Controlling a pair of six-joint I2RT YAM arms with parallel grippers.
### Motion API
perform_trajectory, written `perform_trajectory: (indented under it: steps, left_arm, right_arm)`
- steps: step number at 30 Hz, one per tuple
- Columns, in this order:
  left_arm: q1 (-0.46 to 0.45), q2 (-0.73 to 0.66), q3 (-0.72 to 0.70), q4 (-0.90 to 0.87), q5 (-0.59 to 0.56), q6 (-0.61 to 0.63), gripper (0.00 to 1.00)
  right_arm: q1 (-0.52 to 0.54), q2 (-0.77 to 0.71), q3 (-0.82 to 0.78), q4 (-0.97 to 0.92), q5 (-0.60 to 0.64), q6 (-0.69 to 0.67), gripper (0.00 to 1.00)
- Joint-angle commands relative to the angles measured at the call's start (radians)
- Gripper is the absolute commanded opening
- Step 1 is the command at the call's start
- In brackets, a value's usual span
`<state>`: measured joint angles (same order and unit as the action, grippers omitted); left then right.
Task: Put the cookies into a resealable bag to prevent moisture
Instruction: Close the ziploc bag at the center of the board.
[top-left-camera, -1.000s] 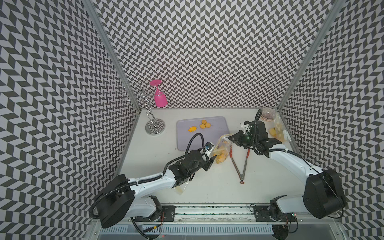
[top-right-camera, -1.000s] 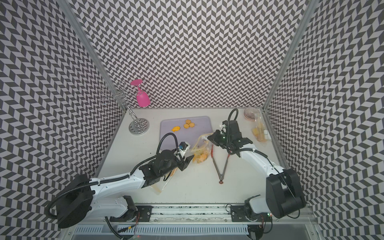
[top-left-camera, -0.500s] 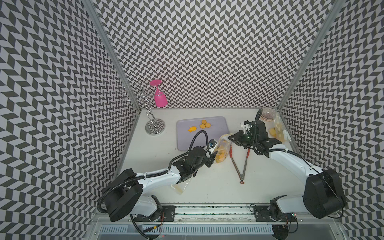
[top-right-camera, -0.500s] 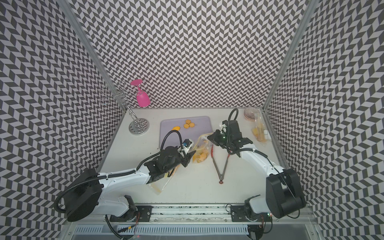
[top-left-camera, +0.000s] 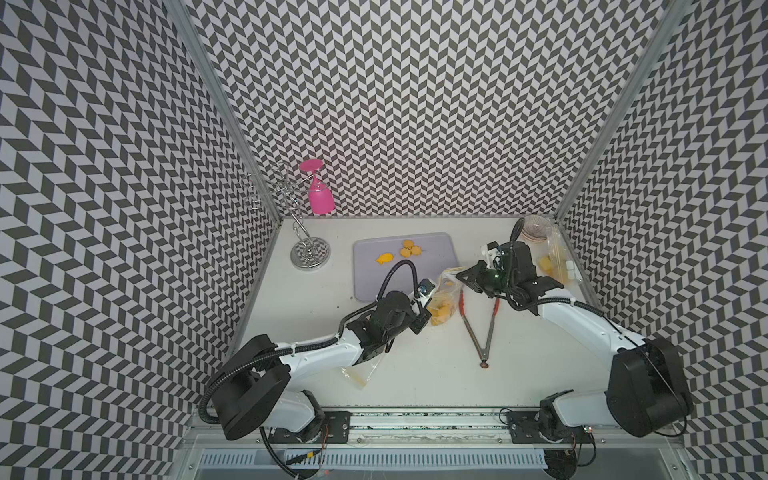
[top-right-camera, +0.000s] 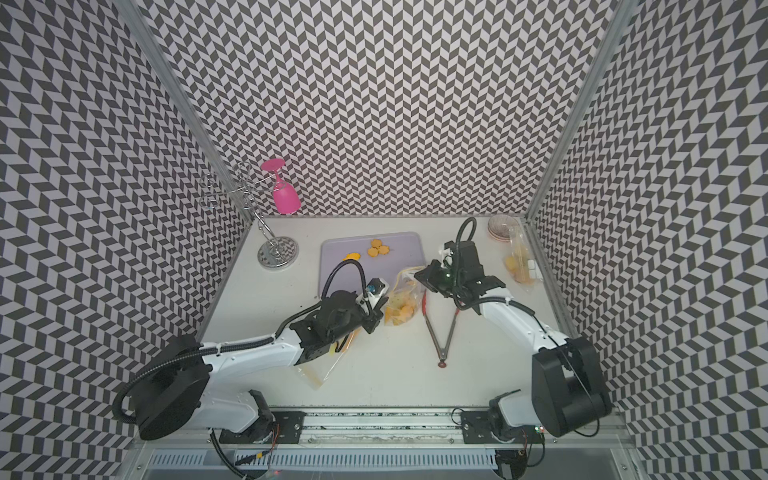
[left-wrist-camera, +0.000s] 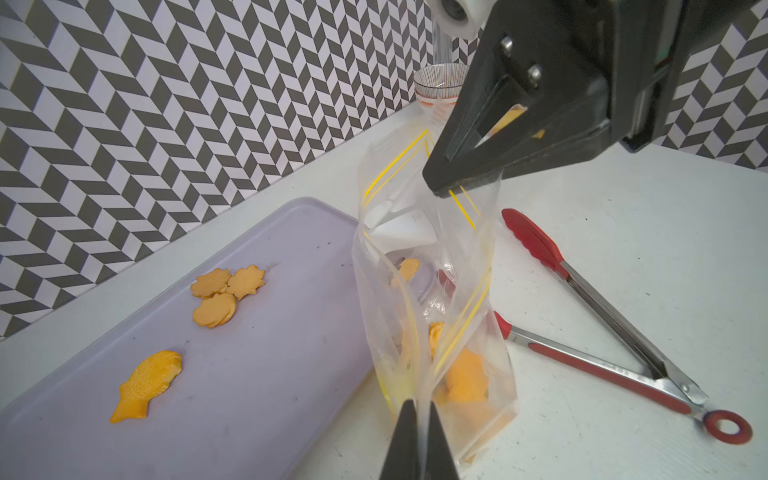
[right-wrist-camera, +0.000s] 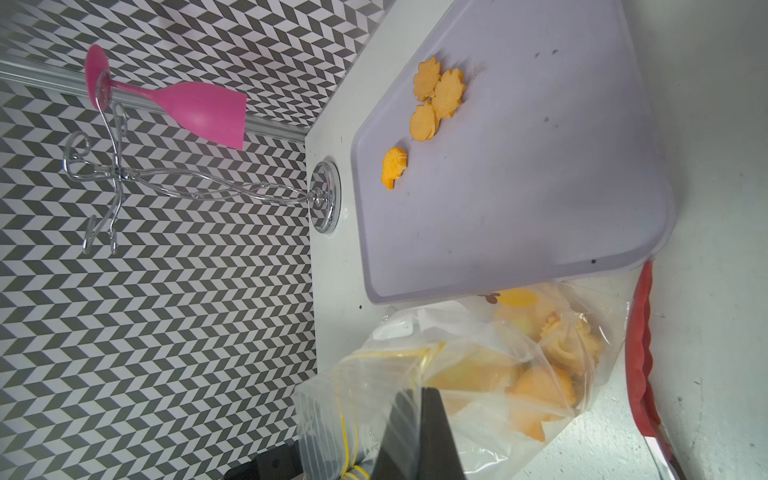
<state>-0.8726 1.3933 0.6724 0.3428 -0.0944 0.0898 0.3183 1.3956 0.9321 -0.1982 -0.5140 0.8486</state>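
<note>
Next, I will open my right gripper and regrip the bag at the free end of its opening to pull it straight, because my left gripper now holds the bag and the bag's zip lines (left-wrist-camera: 396, 166) hang loose and bent between my grippers.
A clear resealable bag (left-wrist-camera: 432, 257) with yellow zip lines hangs between both grippers, just off the lilac tray (top-left-camera: 436, 253). Several cookies (left-wrist-camera: 463, 378) lie in its bottom. My left gripper (left-wrist-camera: 419, 419) is shut on the bag's near edge. My right gripper (right-wrist-camera: 415, 419) is shut on the bag's top by the zip, and the left wrist view also shows this right gripper (left-wrist-camera: 442, 189). In both top views the grippers face each other across the bag (top-left-camera: 444, 297) (top-right-camera: 401, 305). A fish cookie (left-wrist-camera: 145, 384) and three scalloped round cookies (left-wrist-camera: 224, 291) lie loose on the tray.
Red-handled tongs (top-left-camera: 484, 328) lie open on the table right of the bag. A chrome glass rack (top-left-camera: 309, 253) with a pink glass (top-left-camera: 319, 197) stands back left. A bowl (top-left-camera: 536, 226) and another bag (top-left-camera: 555, 262) sit back right. A further bag (top-left-camera: 361, 374) lies under my left arm.
My left gripper has moved in toward the bag and closed on its edge. The right arm has kept its grip and place.
</note>
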Motion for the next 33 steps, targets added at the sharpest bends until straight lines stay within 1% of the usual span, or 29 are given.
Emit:
perform_trajectory:
  steps: [1, 2, 4, 6, 9, 11, 12, 14, 17, 19, 22, 24, 26, 28, 30, 33]
  left_arm:
    - [0.023, -0.027, 0.049, -0.053, 0.052, 0.016, 0.00]
    - [0.035, -0.046, 0.060, -0.080, 0.082, 0.015, 0.00]
    - [0.064, -0.086, 0.085, -0.142, 0.179, 0.021, 0.00]
    - [0.113, -0.112, 0.126, -0.233, 0.353, 0.047, 0.00]
    - [0.169, -0.098, 0.197, -0.377, 0.536, 0.122, 0.00]
    - [0.214, -0.072, 0.242, -0.495, 0.671, 0.236, 0.00]
    - [0.232, -0.061, 0.258, -0.540, 0.711, 0.282, 0.00]
    - [0.270, -0.048, 0.280, -0.593, 0.744, 0.351, 0.00]
    - [0.323, -0.038, 0.309, -0.648, 0.789, 0.448, 0.00]
    - [0.338, -0.041, 0.322, -0.680, 0.821, 0.511, 0.00]
    - [0.339, -0.057, 0.326, -0.712, 0.863, 0.581, 0.00]
    - [0.339, -0.064, 0.308, -0.699, 0.835, 0.583, 0.00]
    - [0.340, -0.060, 0.279, -0.672, 0.747, 0.571, 0.00]
    - [0.354, -0.053, 0.262, -0.654, 0.687, 0.557, 0.00]
    - [0.374, -0.052, 0.252, -0.629, 0.678, 0.540, 0.00]
    - [0.385, -0.065, 0.235, -0.591, 0.708, 0.529, 0.00]
  right_arm:
    - [-0.005, -0.062, 0.002, 0.034, 0.002, -0.048, 0.01]
    - [-0.005, -0.085, 0.004, 0.033, 0.011, -0.080, 0.07]
    - [-0.005, -0.139, 0.000, 0.034, 0.033, -0.176, 0.27]
    - [-0.004, -0.228, -0.024, 0.050, 0.087, -0.278, 0.43]
    - [-0.005, -0.374, -0.128, 0.133, 0.200, -0.332, 0.55]
    - [-0.005, -0.479, -0.223, 0.210, 0.255, -0.379, 0.60]
    - [-0.005, -0.516, -0.256, 0.229, 0.266, -0.412, 0.61]
    - [-0.005, -0.593, -0.319, 0.249, 0.249, -0.524, 0.61]
    - [-0.006, -0.653, -0.360, 0.253, 0.250, -0.627, 0.60]
    - [-0.005, -0.640, -0.356, 0.243, 0.218, -0.718, 0.60]
    - [-0.005, -0.574, -0.289, 0.158, 0.183, -0.839, 0.63]
    - [-0.006, -0.530, -0.251, 0.100, 0.130, -0.928, 0.66]
    - [-0.005, -0.494, -0.227, 0.049, 0.034, -1.055, 0.66]
    - [-0.005, -0.468, -0.212, 0.005, -0.044, -1.176, 0.66]
    - [-0.005, -0.440, -0.193, -0.019, -0.060, -1.275, 0.65]
    - [-0.005, -0.388, -0.155, -0.052, -0.046, -1.416, 0.65]
